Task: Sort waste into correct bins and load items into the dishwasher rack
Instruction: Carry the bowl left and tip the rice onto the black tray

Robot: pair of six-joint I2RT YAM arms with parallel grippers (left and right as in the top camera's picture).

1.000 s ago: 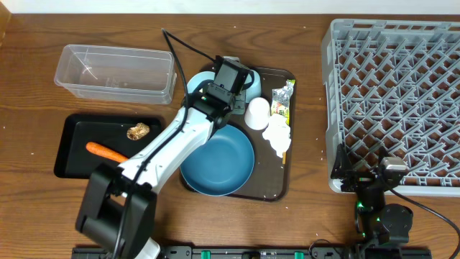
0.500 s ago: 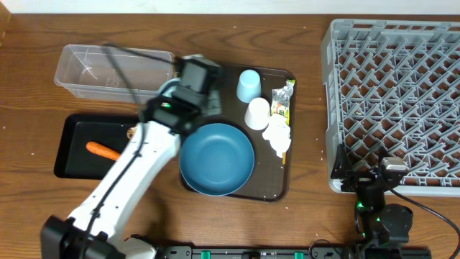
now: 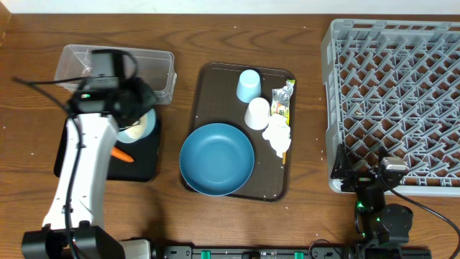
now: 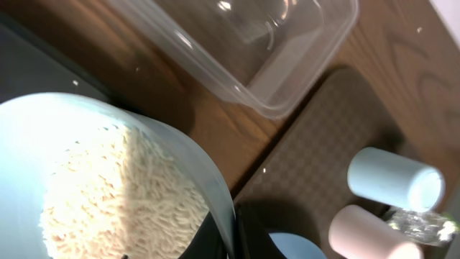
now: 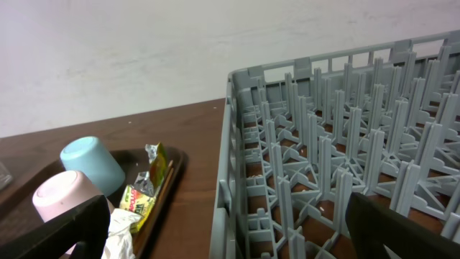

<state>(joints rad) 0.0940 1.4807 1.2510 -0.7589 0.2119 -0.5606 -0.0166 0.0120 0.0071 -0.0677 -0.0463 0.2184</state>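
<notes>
I can see white rice in the light blue bowl [image 3: 136,131] at the black tray's end, so next I swing my left gripper back and tip the bowl over the black tray [image 3: 131,165].
My left gripper [image 3: 141,114] is shut on the rim of the light blue bowl [image 3: 136,126], which hangs over the right end of the black tray [image 3: 142,171]. In the left wrist view the bowl [image 4: 165,144] is tilted, with white rice [image 4: 108,194] inside. An orange carrot [image 3: 122,155] lies on the black tray, partly under my arm. The clear tub [image 3: 115,68] stands just behind. The blue dish [image 3: 216,159], light-blue cup [image 3: 248,85], white cup [image 3: 256,113], napkin [image 3: 277,135] and wrapper [image 3: 283,99] rest on the brown serving tray [image 3: 215,86]. My right gripper [image 5: 226,241] stands open at the grey rack [image 3: 395,101].
The rack [image 5: 323,165] fills the right side of the table, and its near left corner lies between my right fingers. Chopsticks [image 3: 287,147] lie along the serving tray's right edge beside the napkin. Bare wood separates the serving tray from the rack.
My left arm has swung left from the serving tray, carrying the light blue bowl to a spot over the black tray. The right arm has not moved.
</notes>
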